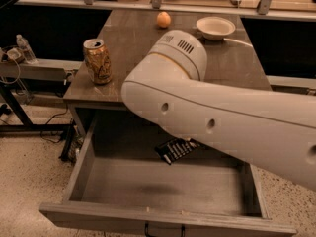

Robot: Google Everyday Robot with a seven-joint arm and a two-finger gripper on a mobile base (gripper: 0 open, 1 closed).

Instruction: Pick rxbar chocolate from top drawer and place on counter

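Observation:
I should leave the rxbar chocolate on the drawer's bottom [172,170], lift clear and come to it again, because it hangs tilted by its end [188,143] from my gripper's fingers.
The rxbar chocolate [175,149], a flat black wrapper with white lettering, hangs tilted above the floor of the open top drawer [148,215] and casts a faint shadow on the floor below. My gripper [189,142] is at the bar's right end and mostly hidden behind my big white arm [207,112]; only a dark tip shows, holding the bar. The grey-brown counter [133,38] lies behind the drawer, and my arm covers most of its white circle.
A gold soda can [97,61] stands on the counter's front left. An orange [163,19] and a white bowl [215,27] sit at the back. A water bottle [24,48] stands on a side shelf at the left. The drawer handle [163,229] is at the bottom edge.

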